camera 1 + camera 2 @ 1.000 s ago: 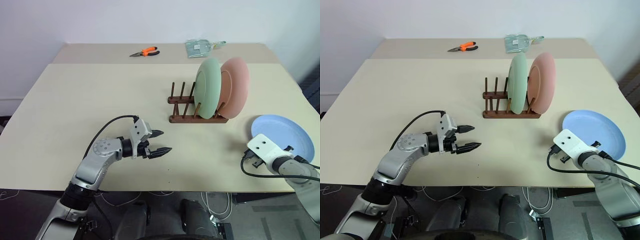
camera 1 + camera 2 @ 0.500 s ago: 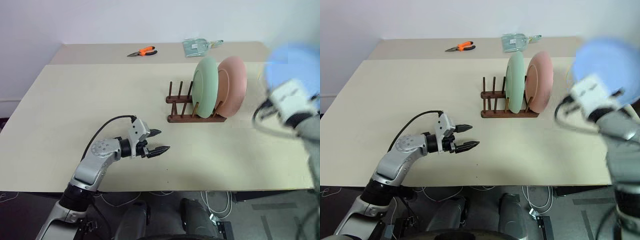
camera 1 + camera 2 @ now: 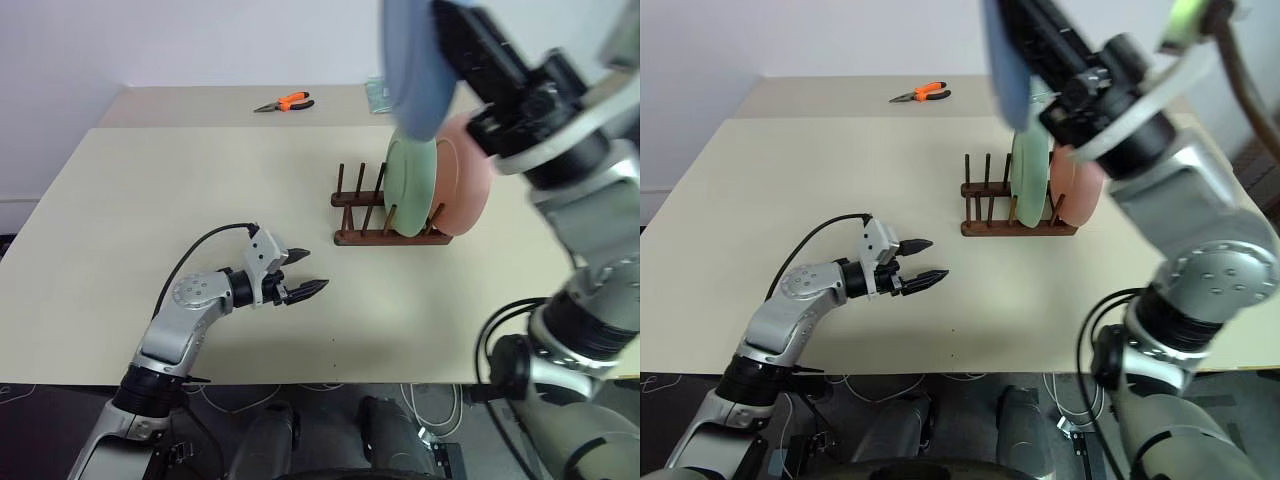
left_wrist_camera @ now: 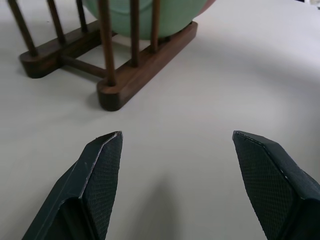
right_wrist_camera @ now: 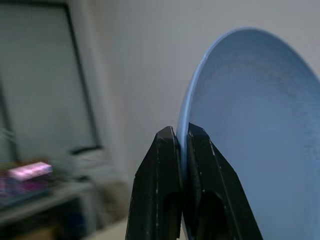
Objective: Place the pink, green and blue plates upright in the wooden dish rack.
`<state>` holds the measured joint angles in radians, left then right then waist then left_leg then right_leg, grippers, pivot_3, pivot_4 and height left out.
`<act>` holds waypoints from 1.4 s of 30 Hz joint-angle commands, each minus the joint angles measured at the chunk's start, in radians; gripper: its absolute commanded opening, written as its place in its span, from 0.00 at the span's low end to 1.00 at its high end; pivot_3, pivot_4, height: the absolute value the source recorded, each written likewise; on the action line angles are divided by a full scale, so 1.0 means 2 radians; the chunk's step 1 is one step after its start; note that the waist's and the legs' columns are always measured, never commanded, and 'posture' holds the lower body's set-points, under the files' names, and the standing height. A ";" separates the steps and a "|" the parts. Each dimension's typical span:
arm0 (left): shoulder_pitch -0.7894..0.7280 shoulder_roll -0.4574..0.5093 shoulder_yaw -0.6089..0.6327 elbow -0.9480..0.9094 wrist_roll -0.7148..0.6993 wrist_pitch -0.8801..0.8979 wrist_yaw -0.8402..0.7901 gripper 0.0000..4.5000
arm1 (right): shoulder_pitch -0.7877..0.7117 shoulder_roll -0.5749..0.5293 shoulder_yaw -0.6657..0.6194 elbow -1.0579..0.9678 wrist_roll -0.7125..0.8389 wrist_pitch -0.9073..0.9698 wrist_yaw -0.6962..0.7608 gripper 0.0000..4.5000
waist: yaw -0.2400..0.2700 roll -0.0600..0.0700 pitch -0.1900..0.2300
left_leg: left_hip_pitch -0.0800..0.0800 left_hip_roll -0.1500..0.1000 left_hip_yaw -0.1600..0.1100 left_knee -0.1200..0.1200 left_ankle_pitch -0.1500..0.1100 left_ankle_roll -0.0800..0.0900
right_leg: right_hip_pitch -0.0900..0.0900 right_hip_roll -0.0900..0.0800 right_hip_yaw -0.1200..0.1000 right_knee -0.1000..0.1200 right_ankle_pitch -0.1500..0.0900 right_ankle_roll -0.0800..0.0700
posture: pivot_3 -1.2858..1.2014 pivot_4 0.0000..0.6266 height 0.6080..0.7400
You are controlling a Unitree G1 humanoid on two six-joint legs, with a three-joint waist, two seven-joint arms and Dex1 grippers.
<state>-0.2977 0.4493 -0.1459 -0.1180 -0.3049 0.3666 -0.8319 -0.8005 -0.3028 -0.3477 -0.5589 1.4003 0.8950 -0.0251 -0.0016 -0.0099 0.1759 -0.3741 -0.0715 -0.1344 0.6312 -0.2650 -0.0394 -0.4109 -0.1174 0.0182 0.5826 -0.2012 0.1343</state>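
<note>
My right gripper should keep lowering the blue plate (image 3: pixel 415 75) until it stands among the free pegs (image 3: pixel 359 195), because the blue plate hangs on edge and faces the same way as the green plate.
The wooden dish rack (image 3: pixel 358 212) stands right of the table's middle. In it a green plate (image 3: pixel 410 185) stands upright, with a pink plate (image 3: pixel 466 190) upright just to its right. The pegs at the rack's left end are bare. My right gripper (image 5: pixel 180 134) is shut on the rim of the blue plate (image 3: pixel 410 70), which hangs on edge high above the rack and partly covers the green plate's top. My left gripper (image 3: pixel 311 270) hovers low over the table, front left of the rack, open and empty, pointing at the rack (image 4: pixel 125 75).
Orange-handled pliers (image 3: pixel 288 102) lie on the far table section. A sliver of a clear dustpan (image 3: pixel 375 93) shows beside the blue plate. Bare tabletop (image 3: pixel 200 190) spreads left and in front of the rack.
My right arm swung up and to the left, lifting the blue plate off the table's right side to high above the rack and turning it on edge. My left gripper drifted slightly left.
</note>
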 commanded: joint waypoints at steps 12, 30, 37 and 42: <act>0.012 0.013 0.020 -0.017 -0.001 -0.008 0.010 0.80 | 0.054 0.049 0.084 0.108 -0.033 -0.047 -0.067 0.01 | -0.008 0.000 0.000 | 0.000 0.000 0.001 -0.001 0.000 0.000 | -0.001 0.000 0.000 0.001 0.001 0.001 | 0.52 0.24 1.00; 0.023 0.015 0.023 -0.043 -0.004 0.002 0.019 0.80 | 0.002 -0.044 0.101 0.148 -0.214 -0.091 0.052 0.52 | -0.006 0.000 0.000 | 0.000 0.000 0.001 -0.001 0.000 0.000 | -0.001 0.001 0.000 0.001 0.001 0.001 | 0.52 0.24 1.00; 0.031 0.033 0.059 -0.034 -0.008 0.000 0.027 0.80 | 0.123 -0.222 -0.019 0.030 -0.184 -0.066 0.172 0.52 | -0.003 0.000 0.000 | 0.000 0.000 0.001 -0.001 0.000 0.000 | 0.000 0.000 0.000 -0.001 0.000 0.002 | 0.52 0.24 1.00; 0.037 0.052 0.090 -0.011 -0.001 -0.012 0.033 0.80 | 0.319 -0.282 -0.122 0.031 -0.213 -0.046 0.254 0.65 | -0.002 -0.001 0.000 | 0.000 0.000 0.002 0.000 0.000 0.000 | 0.001 0.000 0.000 -0.001 -0.002 0.002 | 0.52 0.24 1.00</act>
<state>-0.2302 0.5221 -0.0280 -0.1506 -0.3089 0.3676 -0.7745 -0.2418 -0.8437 -0.5118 -0.4965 1.0146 0.7936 0.4255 -0.0046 -0.0125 0.1751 -0.3740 -0.0708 -0.1313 0.6305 -0.2653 -0.0390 -0.4090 -0.1176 0.0180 0.5804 -0.2046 0.1374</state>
